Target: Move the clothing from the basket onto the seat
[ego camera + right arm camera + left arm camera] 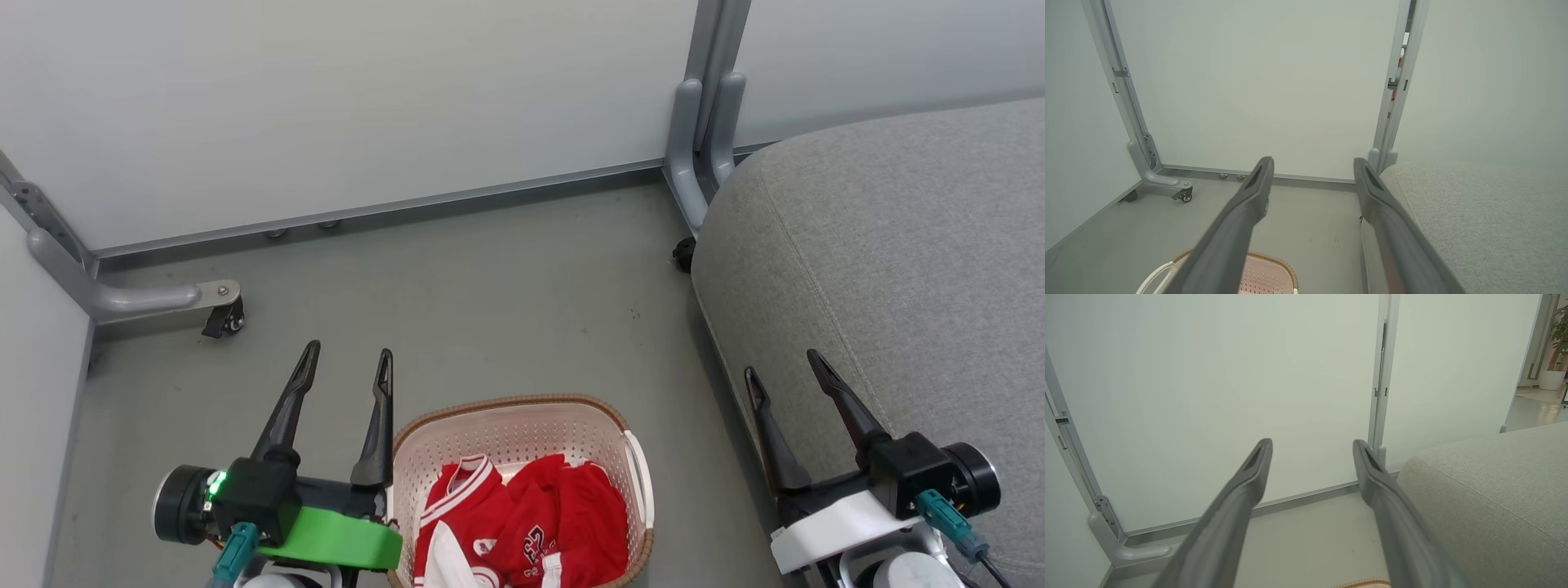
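I expect the red clothing [565,519] to come out in one piece and leave the basket empty when I lift it, because matching striped trim [462,500] runs through the heap.
The red clothing [522,523] with white sleeves and striped trim lies crumpled inside the cream basket [522,412] on the floor, bottom centre of the head view. The grey seat [890,269] fills the right side. My left gripper [347,359] stands open just left of the basket, fingers pointing at the far wall, nothing between them. Over the seat's left edge, to the right of the basket, my right gripper [784,367] is open and empty. The basket's rim [1274,261] shows in the right wrist view, with the seat [1474,212] beside it.
White partition panels [367,98] close off the back and left, standing on grey feet with castors [224,318]. A grey post [706,122] rises by the seat's far corner. Bare grey floor [506,294] lies between basket and wall.
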{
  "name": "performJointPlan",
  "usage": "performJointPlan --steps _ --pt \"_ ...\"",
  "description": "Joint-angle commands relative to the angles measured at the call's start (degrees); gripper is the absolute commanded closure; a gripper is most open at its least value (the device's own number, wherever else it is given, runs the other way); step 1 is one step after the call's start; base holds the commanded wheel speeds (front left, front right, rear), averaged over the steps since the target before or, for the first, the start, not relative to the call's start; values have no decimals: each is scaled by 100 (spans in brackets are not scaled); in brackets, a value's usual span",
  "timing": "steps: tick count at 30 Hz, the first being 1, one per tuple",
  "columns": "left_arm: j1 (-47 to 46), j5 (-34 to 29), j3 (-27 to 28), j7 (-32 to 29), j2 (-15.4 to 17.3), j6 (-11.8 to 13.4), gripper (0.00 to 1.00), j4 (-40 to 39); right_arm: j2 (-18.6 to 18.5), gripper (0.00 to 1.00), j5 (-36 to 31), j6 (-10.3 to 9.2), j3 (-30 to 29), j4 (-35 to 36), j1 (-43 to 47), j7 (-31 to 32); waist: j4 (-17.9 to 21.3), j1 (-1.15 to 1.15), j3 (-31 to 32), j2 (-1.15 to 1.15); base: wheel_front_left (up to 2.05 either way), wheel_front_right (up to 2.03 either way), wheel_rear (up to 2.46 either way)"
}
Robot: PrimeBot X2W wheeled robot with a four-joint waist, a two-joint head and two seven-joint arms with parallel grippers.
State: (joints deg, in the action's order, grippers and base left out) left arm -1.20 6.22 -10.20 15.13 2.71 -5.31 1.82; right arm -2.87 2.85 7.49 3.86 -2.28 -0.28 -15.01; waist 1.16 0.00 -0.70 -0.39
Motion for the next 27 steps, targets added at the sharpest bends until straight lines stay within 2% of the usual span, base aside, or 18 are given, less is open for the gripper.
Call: performJointPlan --steps 1,8,13,22,27 --pt "45 -7 11 4 32 -11 0 -3 -13 0 -19 0 -2 -4 56 -26 2 0 -4 39 0 0 0" --pt "69 63 -18 3 32 -10 0 146 -13 0 0 0 19 -4 25 -26 25 0 -85 39 0 0 0" --pt "-69 48 -77 4 31 -9 0 278 -13 0 6 0 -6 46 -97 -26 62 0 -392 39 0 0 0" --pt "-816 -48 -362 3 31 -45 0 666 -126 0 55 0 -56 192 -721 -21 81 0 -1652 39 0 0 0" --pt "-1433 -206 -711 4 32 -117 0 1257 -232 0 67 0 -97 275 -1159 -20 58 0 -2440 39 0 0 0"
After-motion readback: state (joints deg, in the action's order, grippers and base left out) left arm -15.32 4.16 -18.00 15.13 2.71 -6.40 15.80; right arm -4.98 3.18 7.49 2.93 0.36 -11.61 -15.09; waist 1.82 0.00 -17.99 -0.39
